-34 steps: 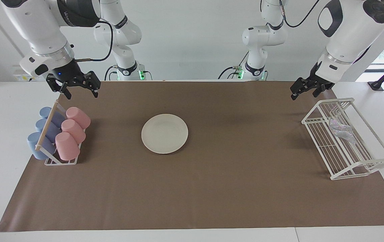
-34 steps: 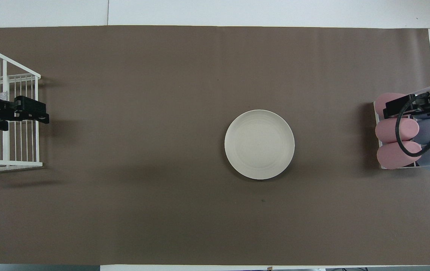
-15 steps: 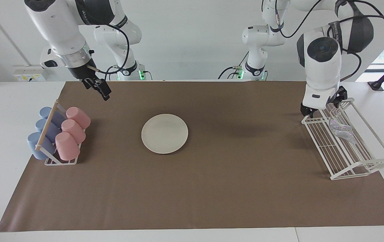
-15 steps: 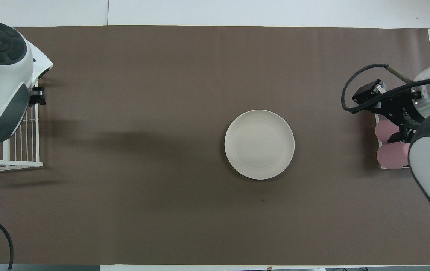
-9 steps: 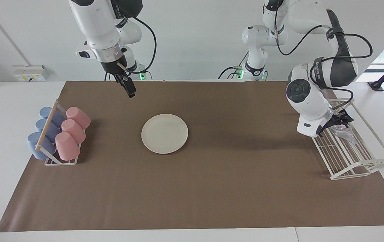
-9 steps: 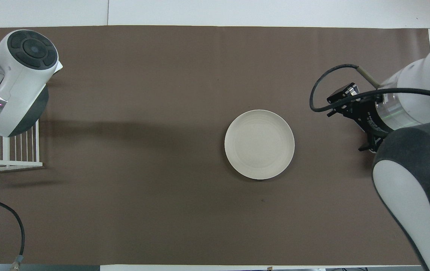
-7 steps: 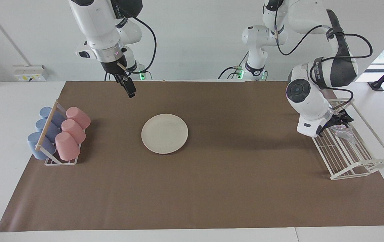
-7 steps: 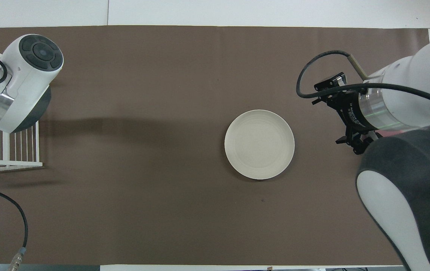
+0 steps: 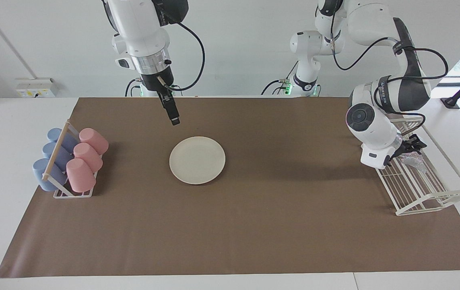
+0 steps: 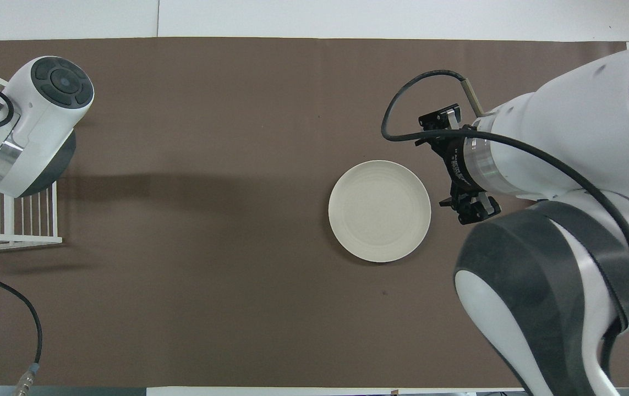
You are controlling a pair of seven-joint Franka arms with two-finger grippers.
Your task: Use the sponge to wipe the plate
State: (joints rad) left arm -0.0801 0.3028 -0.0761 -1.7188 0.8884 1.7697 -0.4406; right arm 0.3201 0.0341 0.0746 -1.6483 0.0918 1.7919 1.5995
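My gripper will wipe the cream-white plate with the silvery sponge, and the plate should stay in place because it sits flat on the brown mat.
The cream-white plate lies flat on the brown mat, with nothing on it. The silvery sponge rests in the white wire rack at the left arm's end of the table. My left gripper is down inside the rack, open, right at the sponge's robot-side edge. In the overhead view the left arm's wrist hides both that gripper and the sponge. My right gripper hangs open in the air over the mat beside the plate's rim, holding nothing.
A small stand of pink and blue cups lying on their sides sits at the right arm's end of the mat. The brown mat covers most of the white table.
My right arm has swung from over the cup stand toward the plate. My left gripper has come down into the rack and edged closer to the sponge.
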